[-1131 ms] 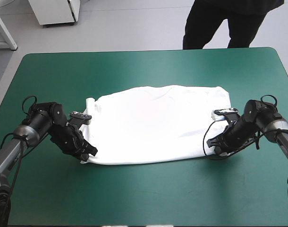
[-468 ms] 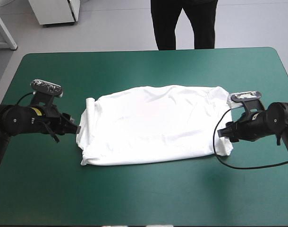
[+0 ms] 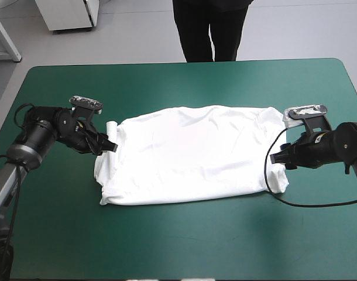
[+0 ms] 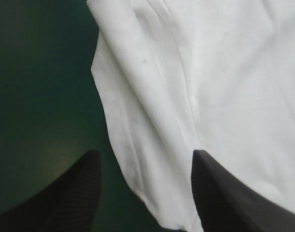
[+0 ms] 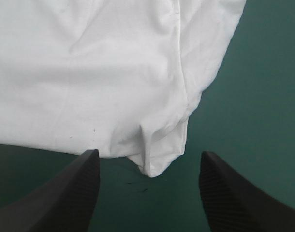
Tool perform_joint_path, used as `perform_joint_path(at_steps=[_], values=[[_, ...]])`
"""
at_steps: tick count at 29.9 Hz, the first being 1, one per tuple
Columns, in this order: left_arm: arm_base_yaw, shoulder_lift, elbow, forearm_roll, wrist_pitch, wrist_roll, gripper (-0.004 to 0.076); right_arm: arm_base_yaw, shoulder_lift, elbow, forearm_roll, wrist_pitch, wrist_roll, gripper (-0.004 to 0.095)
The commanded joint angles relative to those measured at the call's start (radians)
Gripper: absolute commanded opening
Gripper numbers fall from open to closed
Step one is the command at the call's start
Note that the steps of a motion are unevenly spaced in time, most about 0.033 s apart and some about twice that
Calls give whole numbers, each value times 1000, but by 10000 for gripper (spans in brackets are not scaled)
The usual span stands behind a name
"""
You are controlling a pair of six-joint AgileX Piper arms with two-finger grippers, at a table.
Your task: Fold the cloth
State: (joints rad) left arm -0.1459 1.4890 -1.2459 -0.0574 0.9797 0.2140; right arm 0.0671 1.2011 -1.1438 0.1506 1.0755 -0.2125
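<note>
My left gripper will leave the white T-shirt's near corner point(image 3: 107, 199) sticking out when it folds the T-shirt's end point(image 3: 110, 161) inward, because that corner lies spread away from the gripper.
The white T-shirt point(image 3: 190, 153) lies folded into a wide band across the middle of the teal-green table, with a narrow roll of cloth along its left end. My left gripper point(image 3: 108, 146) is open at that left end; in its wrist view the T-shirt point(image 4: 205, 87) edge runs between the spread black fingers point(image 4: 65, 193). My right gripper point(image 3: 276, 159) is open at the right end. A corner of the T-shirt point(image 5: 152, 159) lies on the table well below its fingers point(image 5: 234, 193), untouched.
Bare teal-green cover point(image 3: 184, 240) surrounds the T-shirt on all sides, widest toward the near edge. The far edge point(image 3: 184, 63) is well beyond the cloth.
The left arm has swung toward the far side and now sits higher along the T-shirt's left end. The right gripper has risen and opened wider. The T-shirt lies as before.
</note>
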Motion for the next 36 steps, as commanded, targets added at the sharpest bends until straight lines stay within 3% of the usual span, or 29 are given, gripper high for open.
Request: perform_joint_path(at_steps=[1, 23, 26, 32, 36], values=[[24, 35, -29, 8, -46, -14, 430, 1, -25, -34, 1, -48, -3, 577], [81, 259, -29, -144, -51, 63, 412, 79, -3, -36, -63, -49, 3, 577], [79, 265, -29, -146, -49, 61, 313, 79, -3, -38, -63, -49, 3, 577], [79, 255, -29, -163, -14, 61, 23, 81, -3, -38, -63, -47, 3, 577], [77, 212, -29, -215, 16, 70, -22, 81, -3, -38, -66, -47, 3, 577]])
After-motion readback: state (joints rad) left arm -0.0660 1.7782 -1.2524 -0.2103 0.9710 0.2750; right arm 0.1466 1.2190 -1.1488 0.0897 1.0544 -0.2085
